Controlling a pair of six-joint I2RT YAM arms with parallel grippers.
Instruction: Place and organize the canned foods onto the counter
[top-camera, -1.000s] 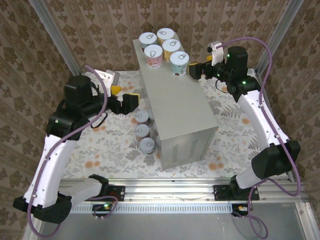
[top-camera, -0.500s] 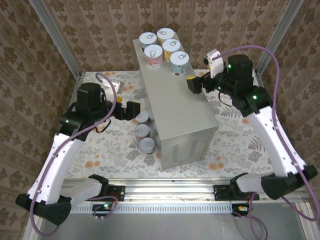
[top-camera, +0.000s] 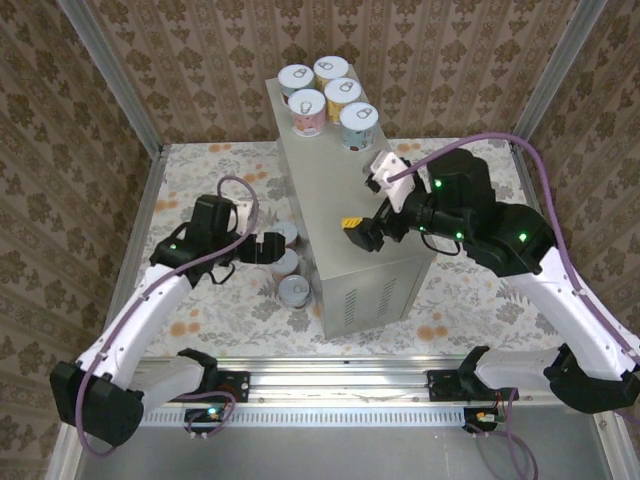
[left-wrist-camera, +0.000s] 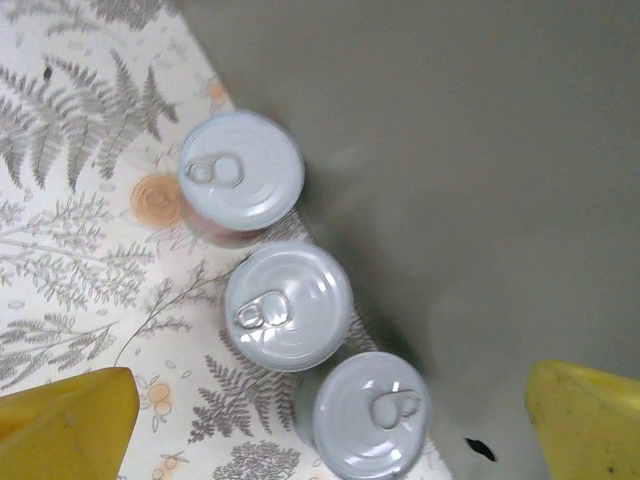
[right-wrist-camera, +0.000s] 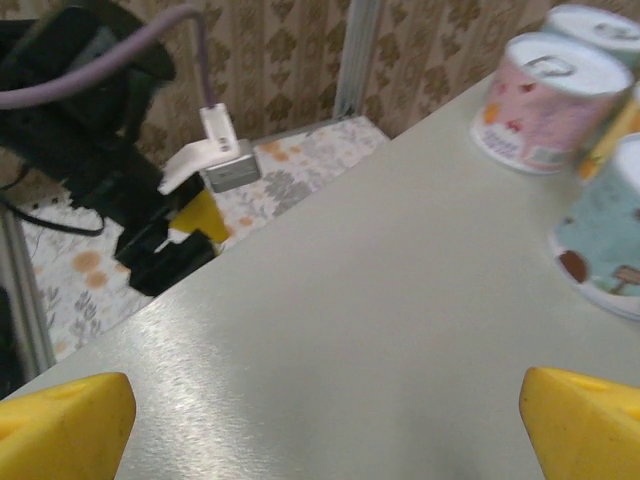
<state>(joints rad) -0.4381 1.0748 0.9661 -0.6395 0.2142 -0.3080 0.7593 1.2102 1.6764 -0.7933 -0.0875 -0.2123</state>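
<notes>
I keep lowering my left gripper until its fingers reach the can's sides (left-wrist-camera: 236, 336), since the middle can's lid (left-wrist-camera: 290, 305) faces up and is narrower than the gap between the open fingers.
The counter (top-camera: 345, 195) is a tall light-grey metal box standing on the floral cloth. Several cans (top-camera: 343, 93) with pink, yellow and blue labels stand grouped on its far end. Three more cans (top-camera: 295, 291) sit in a row on the cloth against its left side, seen lid-up in the left wrist view (left-wrist-camera: 288, 305). My left gripper (top-camera: 270, 247) hangs open over that row, its yellow fingers (left-wrist-camera: 65, 420) wide on either side of the nearest can (left-wrist-camera: 370, 415). My right gripper (top-camera: 358, 232) is open and empty above the bare near part of the counter top (right-wrist-camera: 330, 330).
Vent slits (top-camera: 375, 295) mark the counter's near end face. Aluminium posts (top-camera: 110, 70) and patterned cloth walls close in the back and sides. A metal rail (top-camera: 330, 385) runs along the near edge. The pink can (right-wrist-camera: 545, 100) and the blue can (right-wrist-camera: 605, 225) stand at the front of the group on the counter.
My right gripper has swung from beside the counter's far right end to above its near top. My left gripper has moved nearer and lower, over the row of floor cans.
</notes>
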